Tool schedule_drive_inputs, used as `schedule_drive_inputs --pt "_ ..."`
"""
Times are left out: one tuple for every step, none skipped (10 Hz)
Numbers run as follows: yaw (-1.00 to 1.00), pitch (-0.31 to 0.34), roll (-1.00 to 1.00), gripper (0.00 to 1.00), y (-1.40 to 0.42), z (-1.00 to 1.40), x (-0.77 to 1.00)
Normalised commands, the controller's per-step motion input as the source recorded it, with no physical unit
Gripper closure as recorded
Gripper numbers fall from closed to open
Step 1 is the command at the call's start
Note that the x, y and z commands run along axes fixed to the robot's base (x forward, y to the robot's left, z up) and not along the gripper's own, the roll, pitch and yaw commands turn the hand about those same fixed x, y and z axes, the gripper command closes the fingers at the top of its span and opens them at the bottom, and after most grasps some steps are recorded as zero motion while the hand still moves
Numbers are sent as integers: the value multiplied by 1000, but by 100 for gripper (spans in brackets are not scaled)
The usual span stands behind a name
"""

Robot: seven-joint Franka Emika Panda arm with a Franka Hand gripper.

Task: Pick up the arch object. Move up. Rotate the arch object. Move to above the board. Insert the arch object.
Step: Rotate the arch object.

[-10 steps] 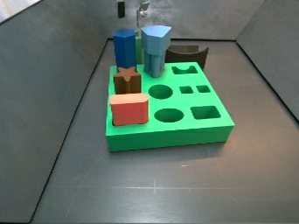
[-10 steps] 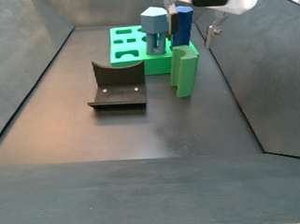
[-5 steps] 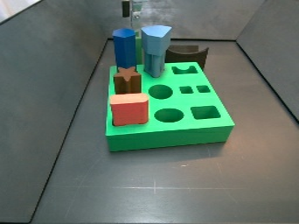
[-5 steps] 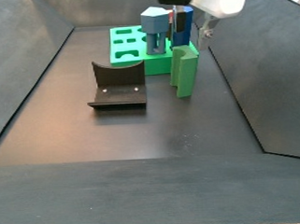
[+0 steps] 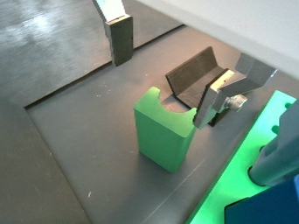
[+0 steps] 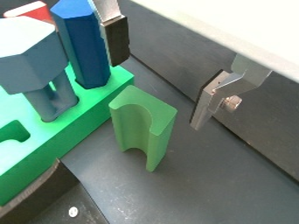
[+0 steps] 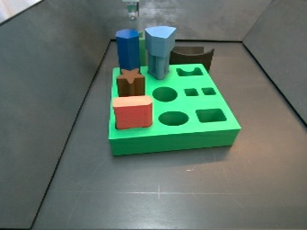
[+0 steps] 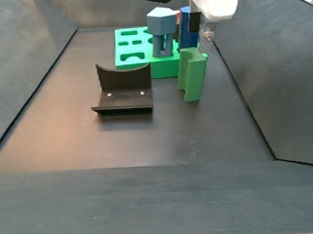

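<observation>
I expect the arch object (image 5: pixel 166 131) to stay mostly above the board when I put it in, because the blue prisms (image 7: pixel 160 50) stand tall out of the board.
The arch object (image 5: pixel 162 131) (image 6: pixel 142 133) is a bright green upright block with a curved scoop in its top. It stands on the floor near the board's edge (image 8: pixel 193 74). The board (image 7: pixel 204 135) (image 8: pixel 133 52) is the wide green slab with shaped holes. My gripper (image 5: pixel 170 63) (image 6: pixel 165 66) hangs open above the arch object, high in both side views (image 7: pixel 132 13) (image 8: pixel 205 25). Its silver fingers (image 5: pixel 121 37) touch nothing, and nothing is between them. In a side view the blue prisms hide the arch object.
The dark L-shaped fixture (image 8: pixel 121 89) (image 5: pixel 193 73) (image 7: pixel 192 56) stands on the floor beside the arch object. On the board stand two tall blue prisms (image 7: pixel 128 52) (image 7: pixel 160 49), a brown star-topped block (image 7: pixel 131 83) and a red cube (image 7: pixel 132 113). Dark walls enclose the floor.
My gripper has turned above the arch object. The arch object, fixture and board pieces have not moved.
</observation>
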Motion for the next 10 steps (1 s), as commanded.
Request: schedule_drive_inputs --pt "-176 20 -12 0 0 -1000 0" --pt "-136 17 -12 0 0 -1000 2" --pt "-88 -15 -4 0 5 -1000 23" --pt "-73 -22 2 0 10 -1000 23" --pt "-60 -28 9 0 16 -848 20" --pt "-56 -30 11 0 20 -743 21" --pt "-49 -31 16 0 26 -535 23" --pt "-41 -28 19 0 28 -334 27" --pt "-39 -25 22 0 28 -190 32" --pt "-39 -22 24 100 0 0 0"
